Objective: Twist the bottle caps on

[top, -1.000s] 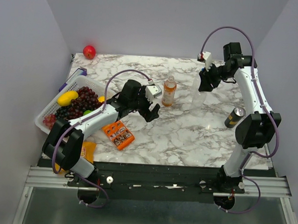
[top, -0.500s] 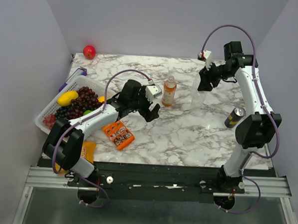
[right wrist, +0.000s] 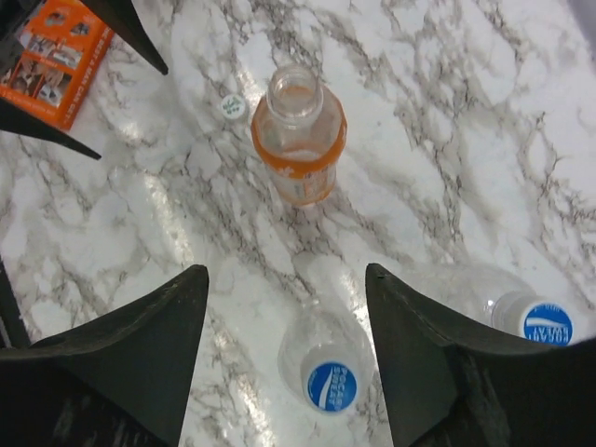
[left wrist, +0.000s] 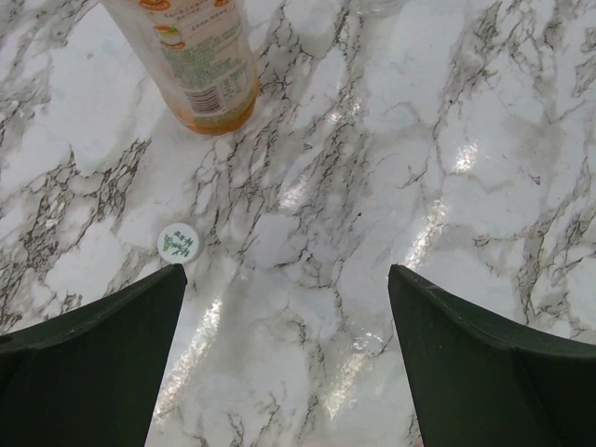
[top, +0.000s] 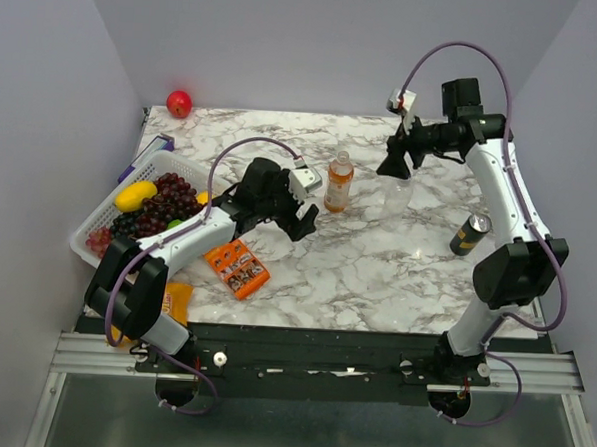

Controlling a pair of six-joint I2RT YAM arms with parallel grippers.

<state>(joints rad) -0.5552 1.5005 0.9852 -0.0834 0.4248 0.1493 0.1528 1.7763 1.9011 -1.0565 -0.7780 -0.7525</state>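
Observation:
I should carry on moving my right gripper with open fingers over the orange bottle (top: 339, 183) until they are on both sides of its top (top: 342, 161), because the bottle is standing upright, uncapped and clear of its neighbours.
The orange bottle (top: 339, 183) stands open-mouthed mid-table; it also shows in the right wrist view (right wrist: 298, 135) and the left wrist view (left wrist: 200, 65). A whitish cap (left wrist: 178, 243) lies on the marble beside it, just off my left gripper's left fingertip, and also shows in the right wrist view (right wrist: 232, 106). My left gripper (left wrist: 286, 270) is open and empty, low over the table. Two clear bottles (right wrist: 332, 372) (right wrist: 535, 321) stand upright with blue caps on top. My right gripper (right wrist: 286, 270) is open and empty, high above the nearer clear bottle (top: 398, 196).
A white basket (top: 91, 223) of grapes and fruit sits at the left. A red apple (top: 179, 103) lies at the back left corner. A dark can (top: 470, 234) stands at the right. An orange packet (top: 237, 267) and a yellow bag (top: 174, 299) lie near the front left.
My right gripper has swung left and lifted away from the clear bottle. The left arm has barely moved.

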